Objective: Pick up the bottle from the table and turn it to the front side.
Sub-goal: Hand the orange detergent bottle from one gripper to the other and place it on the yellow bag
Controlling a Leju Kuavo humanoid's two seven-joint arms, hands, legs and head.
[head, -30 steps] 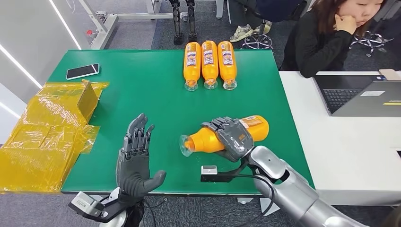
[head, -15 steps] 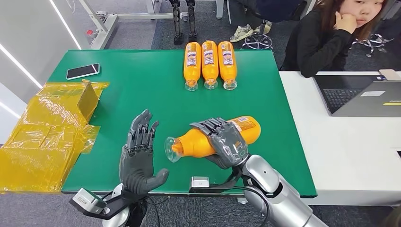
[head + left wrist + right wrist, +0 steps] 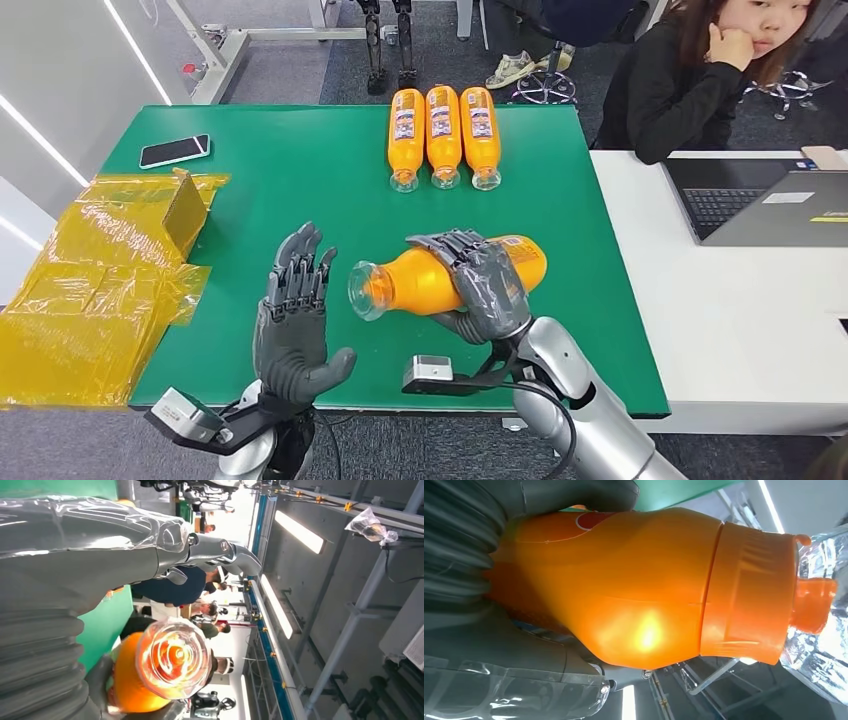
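I should expect a blue and white front label to be hidden underneath, because the small back label (image 3: 515,242) is peeking out along the orange bottle's upper side (image 3: 425,281).
My right hand (image 3: 482,282) grips an orange bottle (image 3: 420,281) around its middle and holds it lying sideways above the green table (image 3: 300,190), its clear cap pointing toward my left hand. My left hand (image 3: 295,315) stands upright with fingers spread, palm facing the cap, a short gap away and holding nothing. In the right wrist view the bottle (image 3: 634,590) lies across my right hand (image 3: 484,645). Past my left hand (image 3: 75,555), the left wrist view looks straight at the bottle's clear cap (image 3: 172,657).
Three more orange bottles (image 3: 443,133) lie side by side at the table's far edge. A phone (image 3: 175,150) lies at the far left. Yellow wrapping and a box (image 3: 105,270) cover the left side. A person (image 3: 700,70) sits at a white desk with a laptop (image 3: 765,200).
My right hand has lifted the bottle and carried it left, toward my left hand. My left hand has risen slightly and moved closer to the cap.
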